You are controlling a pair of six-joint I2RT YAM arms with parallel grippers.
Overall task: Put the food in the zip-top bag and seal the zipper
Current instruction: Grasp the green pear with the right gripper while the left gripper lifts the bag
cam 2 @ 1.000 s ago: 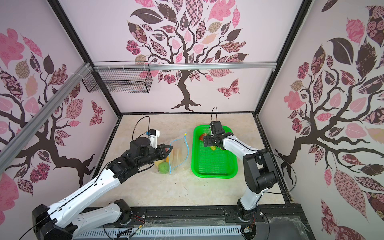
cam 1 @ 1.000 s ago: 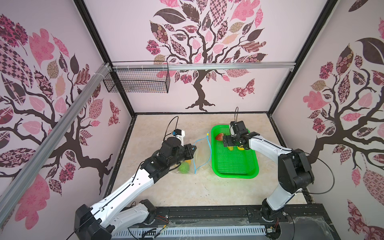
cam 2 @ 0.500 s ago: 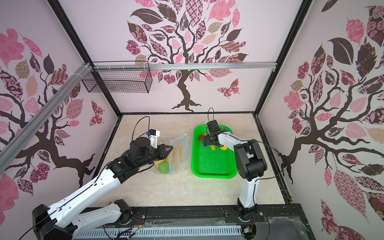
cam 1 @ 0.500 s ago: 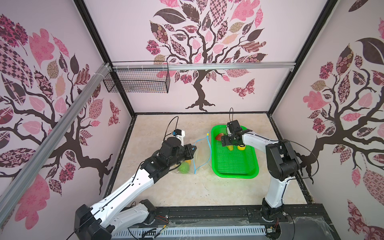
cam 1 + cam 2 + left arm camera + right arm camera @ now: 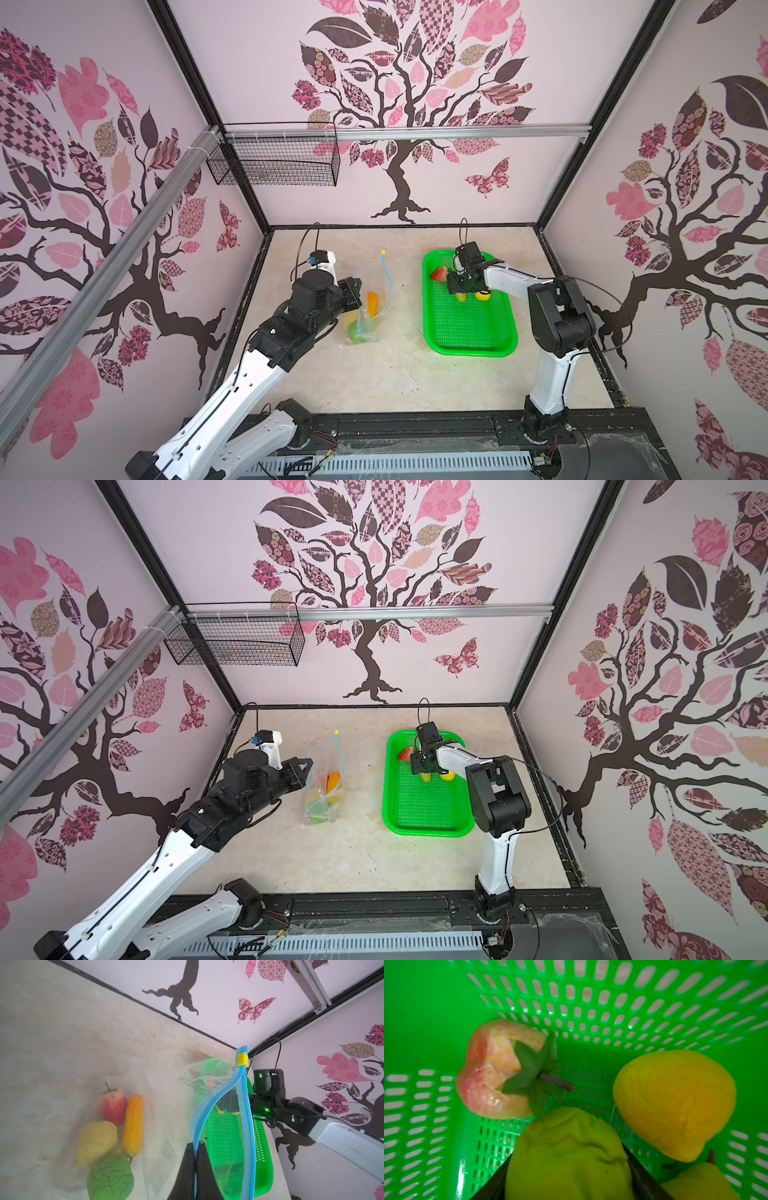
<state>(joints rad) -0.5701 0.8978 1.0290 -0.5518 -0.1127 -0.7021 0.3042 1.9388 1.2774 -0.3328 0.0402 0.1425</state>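
I can see the bag's light-blue zipper [image 5: 389,276] back from the green basket. Next, my left gripper draws the bag's opening toward the basket [image 5: 426,304] to meet the green fruit.
The clear zip-top bag [image 5: 374,309] stands on the table, left of centre. My left gripper [image 5: 195,1145] is shut on the near side of its light-blue zipper [image 5: 243,1105], holding the mouth apart. The yellow slider [image 5: 242,1059] sits at the far end. Inside the bag lie an apple [image 5: 112,1103], a carrot [image 5: 134,1124], a yellow piece [image 5: 96,1142] and a green piece [image 5: 111,1178]. My right gripper [image 5: 568,1159] is down in the green basket [image 5: 469,332], with its fingers pressed on both sides of a green fruit [image 5: 562,1136]. A strawberry [image 5: 496,1070] and a lemon [image 5: 675,1103] lie beside it.
Another yellow-green fruit [image 5: 702,1184] shows at the edge of the right wrist view. A black wire basket [image 5: 274,166] hangs on the back wall at the left. Black frame rails border the table [image 5: 374,374]. The right arm's elbow [image 5: 557,316] stands beside the green basket.
My right gripper's jaws have closed in on the green fruit in the basket, and that arm's elbow has swung nearer the basket. The left arm has moved up and to the left, drawing the bag with it.
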